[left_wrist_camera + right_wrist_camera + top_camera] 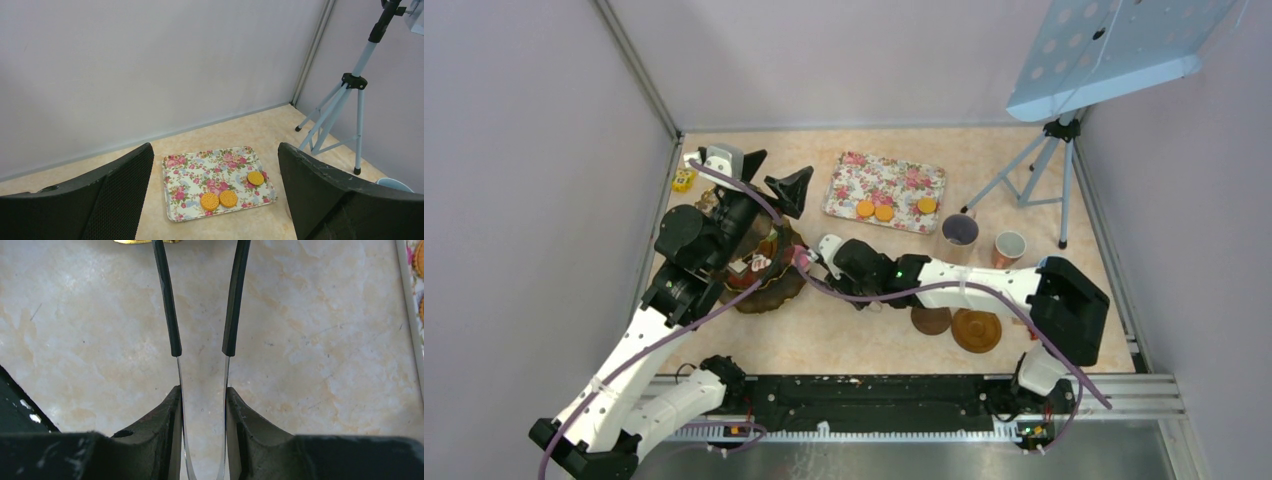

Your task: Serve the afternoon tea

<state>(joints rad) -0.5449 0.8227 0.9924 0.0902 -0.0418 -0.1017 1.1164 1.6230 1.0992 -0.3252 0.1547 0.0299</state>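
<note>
The tongs are holding the pink cake (802, 257) at the plate's rim. My right gripper should keep going until the cake is above the plate (787, 267) and then open the tongs.
Three round orange biscuits (884, 210) lie on the rose-patterned tray (904, 177); they also show in the left wrist view (219, 199). Small toy cakes (757, 266) sit on a dark brown gold-rimmed plate (774, 293). A lilac mug (959, 231) and a small cup (1009, 247) stand right of the tray. My left gripper (772, 173) is open and empty, held above the table left of the tray, with the tray between its fingers (120, 195). My right gripper (202, 390) is shut on the black tongs (169, 305), whose tips point at the plate's rim.
Two brown saucers (976, 330) lie under the right arm. A tripod (1044, 170) with a perforated panel stands at the back right. A yellow item (684, 180) lies by the left wall. A pale mug rim (395, 184) shows at the left wrist view's lower right.
</note>
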